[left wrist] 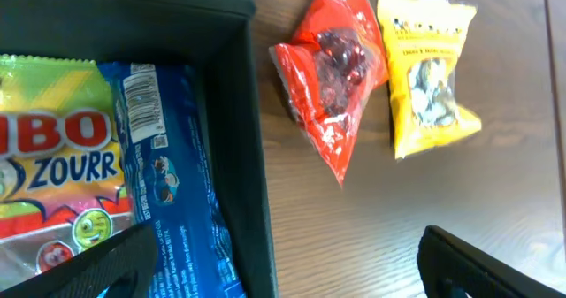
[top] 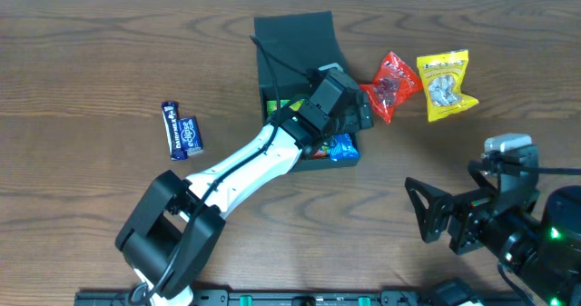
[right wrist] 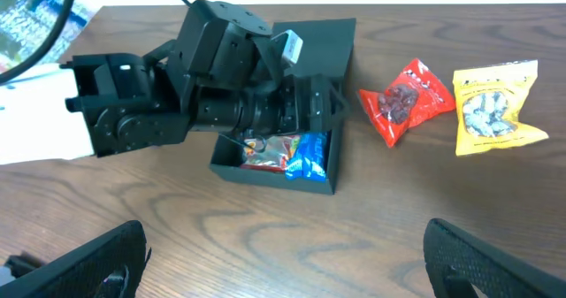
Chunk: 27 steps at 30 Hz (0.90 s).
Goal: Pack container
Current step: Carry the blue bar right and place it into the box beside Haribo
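Next, my left gripper closes and pushes down the blue packet's front end point(top: 344, 148), as it sits high at the container's corner, before I pack the red snack packet point(top: 392, 86).
The dark teal container point(top: 292, 32) stands open at the table's middle, flap lid raised at the back; it shows in the left wrist view point(left wrist: 232, 112) and right wrist view point(right wrist: 329, 43). Inside lie a blue packet point(left wrist: 172, 192) and a colourful Haribo packet point(left wrist: 53, 170). My left gripper point(left wrist: 285, 267) is open and empty over the container's right wall, one finger inside, one outside. A red snack packet point(top: 390, 85) and a yellow snack packet point(top: 445, 84) lie right of the container. My right gripper point(right wrist: 283, 263) is open and empty above the front right of the table.
A blue Dairy Milk bar and a blue Eclipse gum pack point(top: 180, 130) lie left of the container. The left arm point(top: 245, 165) stretches diagonally from the front edge to the container. The table's back edge runs just behind the lid.
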Motion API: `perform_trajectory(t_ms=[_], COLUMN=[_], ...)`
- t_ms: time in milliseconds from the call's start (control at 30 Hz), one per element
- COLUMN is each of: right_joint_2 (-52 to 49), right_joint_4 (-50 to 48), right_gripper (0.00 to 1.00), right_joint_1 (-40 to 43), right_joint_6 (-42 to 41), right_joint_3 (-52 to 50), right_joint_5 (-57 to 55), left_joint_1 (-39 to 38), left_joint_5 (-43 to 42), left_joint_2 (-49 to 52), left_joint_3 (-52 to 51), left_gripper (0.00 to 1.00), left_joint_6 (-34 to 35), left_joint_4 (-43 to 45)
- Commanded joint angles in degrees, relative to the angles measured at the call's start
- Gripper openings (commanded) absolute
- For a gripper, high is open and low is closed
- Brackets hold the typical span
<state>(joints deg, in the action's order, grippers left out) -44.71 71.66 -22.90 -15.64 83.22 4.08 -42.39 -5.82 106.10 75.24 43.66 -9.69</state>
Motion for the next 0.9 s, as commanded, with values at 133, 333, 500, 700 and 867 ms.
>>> perform_trajectory(t_ms=[133, 333, 500, 700, 867], right_joint_2=[0.24, 0.24, 0.24, 0.24, 0.24], right_joint_4=[-0.31, -0.28, -0.22, 0.04, 0.15], right_gripper=[0.99, 0.99, 0.99, 0.99, 0.99], right_joint_1=[-0.39, -0.39, -0.39, -0.39, -0.39], right_joint_6=[1.14, 1.14, 1.14, 1.11, 1.11], right_joint_3=[0.5, 0.5, 0.5, 0.5, 0.5], right_joint_5=[-1.29, -2.56, -2.56, -2.56, -2.54], left_joint_1=[0.68, -0.04, -0.83, -1.46, -2.25], left_joint_5=[-4.96, -4.7, -4.52, -6.19, -6.01], left_joint_2=[-6.16, -6.03, -5.88, -5.27, -2.91], left_joint_3=[0.5, -0.7, -2.25, -2.97, -3.1], left_gripper=[0.3, 0.06, 0.06, 0.06, 0.06], left_joint_6=[-14.14, -14.19, -14.56, -14.82, -14.97], left_joint_4=[-7.52, -14.51, -14.49, -14.53, -14.47])
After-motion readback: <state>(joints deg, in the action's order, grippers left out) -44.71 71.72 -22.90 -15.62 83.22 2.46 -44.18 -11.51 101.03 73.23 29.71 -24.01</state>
